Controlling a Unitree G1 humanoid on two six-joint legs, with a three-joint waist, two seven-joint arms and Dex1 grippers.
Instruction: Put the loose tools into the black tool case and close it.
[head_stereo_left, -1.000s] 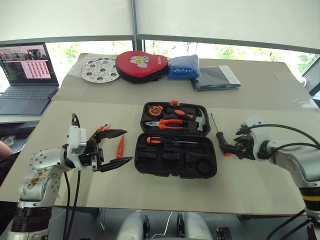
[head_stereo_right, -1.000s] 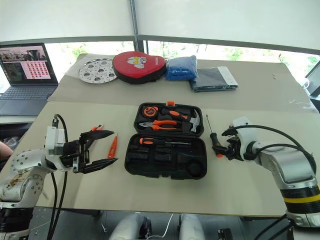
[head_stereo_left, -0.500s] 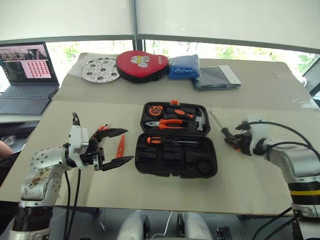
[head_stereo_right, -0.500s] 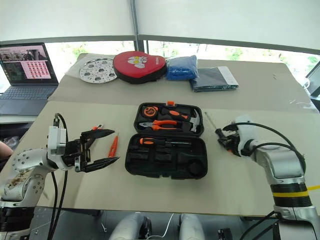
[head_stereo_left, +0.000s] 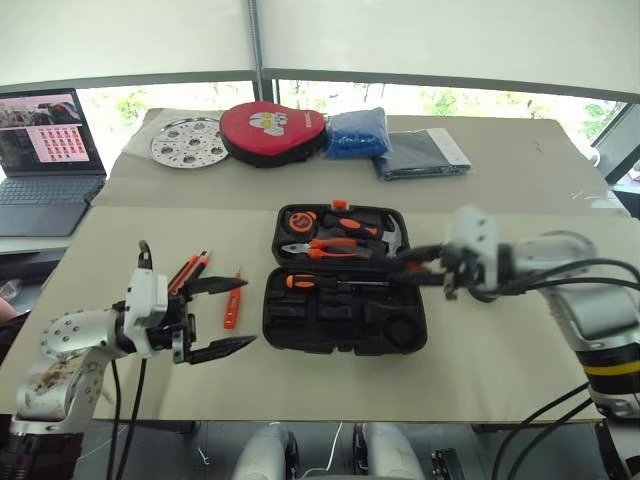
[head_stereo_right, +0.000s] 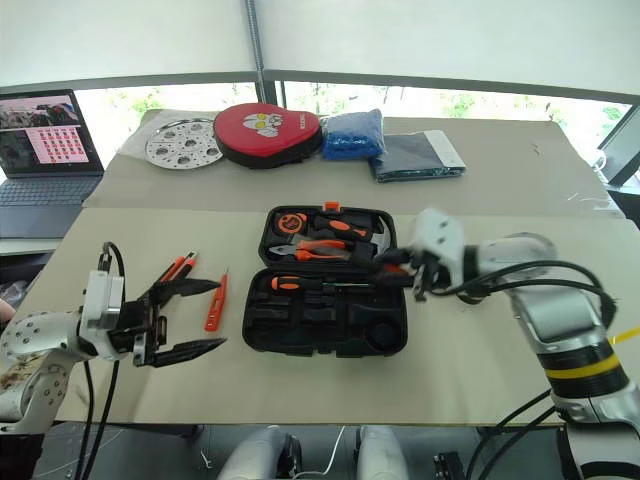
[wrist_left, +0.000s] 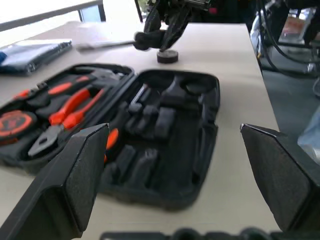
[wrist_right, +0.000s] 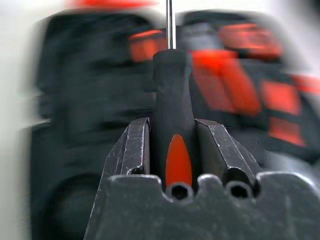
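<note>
The slim tester pen (head_stereo_left: 234, 303) will settle flat into a narrow groove (wrist_left: 134, 162) when I lower it, because the groove runs empty between the case's raised blocks.
The black tool case (head_stereo_left: 345, 318) lies open at the table's middle, with one orange-handled screwdriver (head_stereo_left: 300, 281) seated in its near half. My right gripper (head_stereo_left: 447, 272) hovers over the case's right edge, shut on a second screwdriver (wrist_right: 172, 100) whose thin shaft (wrist_right: 169, 22) points across the case. A small dark tape roll (wrist_left: 167, 56) sits on the table right of the case, under that gripper. Left of the case lie the utility knife (head_stereo_left: 187, 271) and the slim tester pen (head_stereo_left: 232, 300). My left gripper (head_stereo_left: 245, 314) is open and empty, left of the case.
Pliers (head_stereo_left: 330, 246), a hammer and a tape measure (head_stereo_left: 297, 220) fill the case's far half. At the back stand a laptop (head_stereo_left: 40, 150), a perforated metal disc (head_stereo_left: 185, 142), a red round pouch (head_stereo_left: 272, 130), a blue bag (head_stereo_left: 355, 135) and a dark folder (head_stereo_left: 420, 155).
My right gripper has closed on the screwdriver, lifted it off the table right of the case, and swung it left over the case, rolling the wrist. The left gripper stays open, almost still.
</note>
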